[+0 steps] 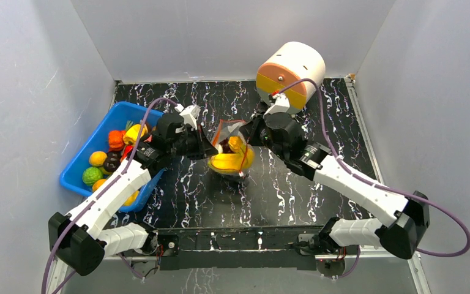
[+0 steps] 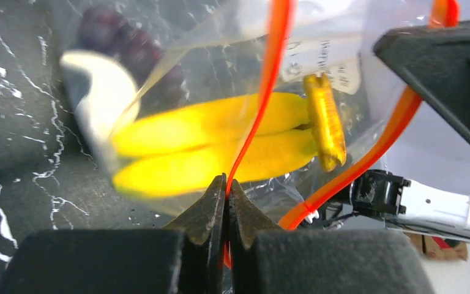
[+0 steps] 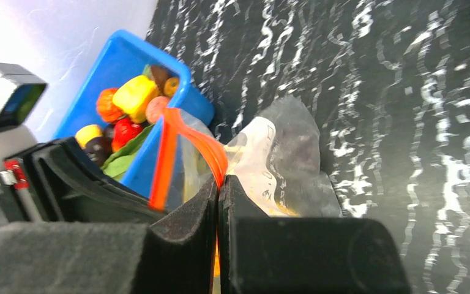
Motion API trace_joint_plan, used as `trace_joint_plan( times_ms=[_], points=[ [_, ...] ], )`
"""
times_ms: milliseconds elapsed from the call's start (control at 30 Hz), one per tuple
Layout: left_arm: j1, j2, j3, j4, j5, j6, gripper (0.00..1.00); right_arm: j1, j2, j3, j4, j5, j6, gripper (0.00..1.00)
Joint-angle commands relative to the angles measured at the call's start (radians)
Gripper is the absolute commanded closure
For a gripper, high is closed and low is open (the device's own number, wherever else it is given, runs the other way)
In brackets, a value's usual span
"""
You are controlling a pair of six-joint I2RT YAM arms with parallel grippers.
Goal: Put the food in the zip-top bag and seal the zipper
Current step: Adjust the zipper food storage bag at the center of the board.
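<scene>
The bananas (image 1: pixel 225 162) are lying across the bag just below its gaping opening, so both my grippers should lift the bag by its zipper (image 1: pixel 245 157) and shake it before they seal it.
The clear zip-top bag (image 1: pixel 231 154) hangs between both grippers at the table's middle. Inside it lie two yellow bananas (image 2: pixel 208 144) and dark purple grapes (image 2: pixel 131 49). My left gripper (image 2: pixel 227 184) is shut on the orange-red zipper (image 2: pixel 263 98) at the bag's left end. My right gripper (image 3: pixel 219 184) is shut on the zipper (image 3: pixel 205 144) at the other end. The bag's mouth gapes between the two grips, its second strip (image 2: pixel 373 153) curving apart from the first. More food (image 1: pixel 113 156) lies in the blue bin.
A blue bin (image 1: pixel 113 119) holding several toy fruits stands at the left, beside my left arm. A large white, orange and yellow cylinder (image 1: pixel 289 72) lies at the back right. Grey walls close in the black marbled table (image 1: pixel 318 116) on three sides.
</scene>
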Motion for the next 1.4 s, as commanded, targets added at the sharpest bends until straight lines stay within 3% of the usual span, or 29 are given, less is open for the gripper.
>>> trace_joint_plan(
  times_ms=[0, 167, 300, 467, 600, 800, 967, 1167, 1300, 1367],
  points=[
    [0.001, -0.046, 0.075, -0.042, -0.076, 0.025, 1.00, -0.002, -0.095, 0.023, -0.033, 0.163, -0.142, 1.00],
    [0.001, -0.013, 0.101, -0.017, -0.023, 0.014, 1.00, -0.003, -0.143, 0.031, -0.083, 0.140, -0.177, 1.00],
    [0.001, -0.011, 0.018, 0.190, 0.131, -0.083, 1.00, -0.002, -0.166, 0.001, -0.081, 0.006, -0.094, 1.00],
    [0.000, 0.029, -0.033, 0.430, 0.263, -0.259, 1.00, -0.002, -0.182, -0.177, 0.138, -0.252, 0.113, 1.00],
    [-0.003, 0.051, -0.036, 0.545, 0.326, -0.354, 1.00, -0.002, -0.135, -0.211, 0.136, -0.269, 0.106, 1.00],
    [-0.003, 0.030, 0.000, 0.475, 0.287, -0.322, 1.00, -0.002, -0.128, -0.196, -0.038, -0.034, 0.000, 1.00],
    [-0.003, 0.033, 0.014, 0.442, 0.240, -0.312, 1.00, -0.002, -0.147, -0.178, -0.127, 0.053, -0.058, 1.00],
    [-0.003, 0.108, 0.123, 0.139, 0.140, -0.138, 1.00, -0.002, -0.209, -0.061, -0.131, -0.047, -0.036, 1.00],
    [-0.003, 0.095, 0.123, 0.133, 0.148, -0.154, 0.97, -0.002, -0.259, -0.122, 0.026, -0.156, 0.073, 1.00],
    [-0.003, 0.089, 0.147, 0.122, 0.189, -0.199, 0.90, -0.002, -0.265, -0.173, 0.079, -0.167, 0.120, 1.00]
  ],
)
